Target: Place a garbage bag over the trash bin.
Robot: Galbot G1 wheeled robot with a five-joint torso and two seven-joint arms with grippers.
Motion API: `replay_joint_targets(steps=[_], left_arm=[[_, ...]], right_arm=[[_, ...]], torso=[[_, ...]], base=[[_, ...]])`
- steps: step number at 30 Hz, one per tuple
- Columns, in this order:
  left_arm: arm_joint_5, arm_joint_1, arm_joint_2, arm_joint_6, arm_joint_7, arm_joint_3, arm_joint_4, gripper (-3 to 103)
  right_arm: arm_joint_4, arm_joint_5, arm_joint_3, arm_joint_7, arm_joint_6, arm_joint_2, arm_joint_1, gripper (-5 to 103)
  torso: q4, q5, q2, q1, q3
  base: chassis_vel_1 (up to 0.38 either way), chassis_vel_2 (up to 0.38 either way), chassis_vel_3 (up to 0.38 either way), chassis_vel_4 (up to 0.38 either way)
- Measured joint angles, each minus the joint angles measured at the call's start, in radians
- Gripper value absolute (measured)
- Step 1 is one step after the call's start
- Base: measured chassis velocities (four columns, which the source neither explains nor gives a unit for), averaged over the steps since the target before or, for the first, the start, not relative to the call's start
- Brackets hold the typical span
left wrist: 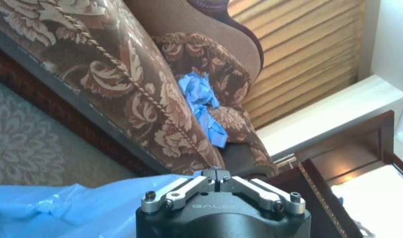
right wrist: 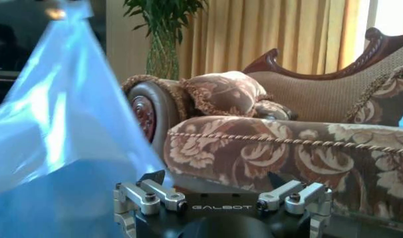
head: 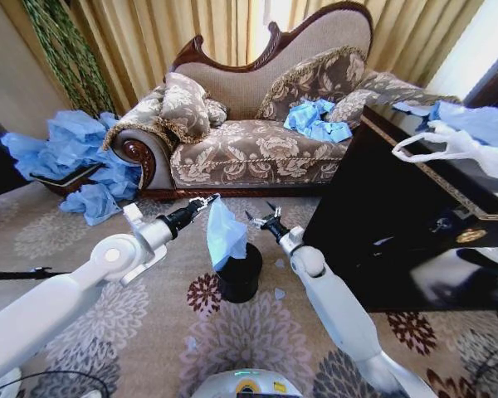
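The garbage bag's limp lower end (head: pixel 223 260) hangs at the bin's opening. The garbage bag (head: pixel 225 230) should sag inside and fold over the bin's rim when I lower it.
The garbage bag (head: pixel 225 233), thin light blue plastic, hangs by its top corner from my left gripper (head: pixel 206 201), which is shut on it. Its lower end reaches the mouth of the small black trash bin (head: pixel 238 279) standing on the patterned carpet. In the left wrist view the fingers (left wrist: pixel 217 174) are pressed together and the bag (left wrist: pixel 69 210) trails beside them. My right gripper (head: pixel 261 218) is open, just right of the bag and above the bin's rim, holding nothing. In the right wrist view the bag (right wrist: pixel 56 129) hangs close beside it.
An ornate sofa (head: pixel 257 145) stands behind the bin, with blue bags (head: pixel 317 120) on its seat. More blue bags (head: pixel 70 153) are heaped at the left. A dark cabinet (head: pixel 398 220) close on the right carries a white handled bag (head: pixel 448 145).
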Motion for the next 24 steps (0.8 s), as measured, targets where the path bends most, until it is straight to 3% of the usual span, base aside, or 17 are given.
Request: replay_joint_targets(steps=[6, 18, 24], left_arm=[[0.001, -0.010, -0.007, -0.005, -0.005, 0.006, 0.008, 0], [0.006, -0.010, -0.018, -0.008, -0.012, 0.012, 0.010, 0], [0.007, -0.005, -0.028, -0.018, -0.029, 0.007, 0.005, 0]], right_arm=[[0.083, -0.016, -0.015, 0.044, -0.011, -0.002, -0.063, 100], [0.167, -0.011, -0.049, 0.045, -0.033, 0.010, -0.100, 100], [0.185, -0.005, -0.090, 0.106, -0.062, 0.045, -0.103, 100]], torso=[[0.0001, 0.0000, 0.000, 0.000, 0.000], [0.0002, 0.0000, 0.000, 0.000, 0.000], [0.0002, 0.0000, 0.000, 0.000, 0.000]], base=[[0.000, 0.000, 0.000, 0.000], [0.000, 0.000, 0.000, 0.000], [0.000, 0.000, 0.000, 0.000]])
